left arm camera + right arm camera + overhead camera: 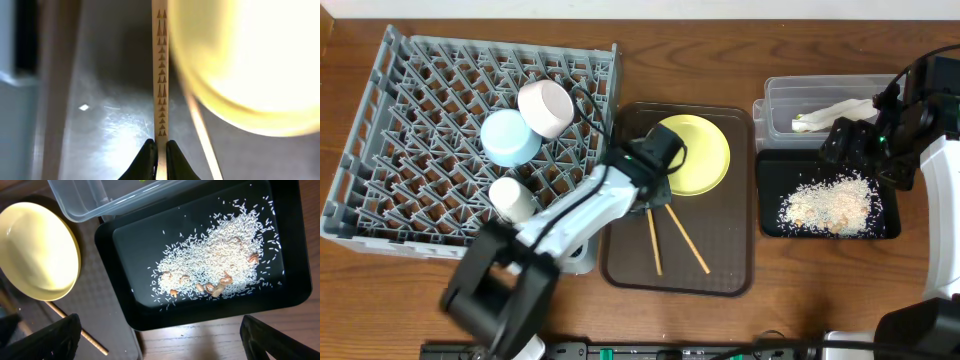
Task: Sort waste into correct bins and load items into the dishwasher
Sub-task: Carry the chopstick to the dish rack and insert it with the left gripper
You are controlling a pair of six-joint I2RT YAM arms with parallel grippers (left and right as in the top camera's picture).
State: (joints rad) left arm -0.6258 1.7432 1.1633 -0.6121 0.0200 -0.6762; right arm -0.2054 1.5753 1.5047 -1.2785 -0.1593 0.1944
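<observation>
The held chopstick (654, 245) lines up with the grey dish rack's free edge beside the bowls, so the robot's left gripper goes on toward that edge (579, 166) and lets go there.
My left gripper (655, 192) (159, 148) is low over the brown tray and shut on a thin wooden chopstick (160, 75) next to the yellow plate (698, 155) (250, 60). My right gripper (857, 150) (160, 340) is open and empty above the black tray (767, 195) (132, 245), which holds rice scraps (825, 205) (220, 260). The clear tub (775, 100) (95, 200) holds the white napkin (835, 112) with a bit of green beside it. The light blue bowl (510, 138), white bowl (546, 108) and small white cup (510, 198) sit in the grey dish rack (410, 100).
The dark brown serving tray (720, 250) holds the plate and the other chopstick, which also shows in the right wrist view (75, 327). The rack stands left of it, the tub and black tray right of it. Bare wood lies in front of the black tray.
</observation>
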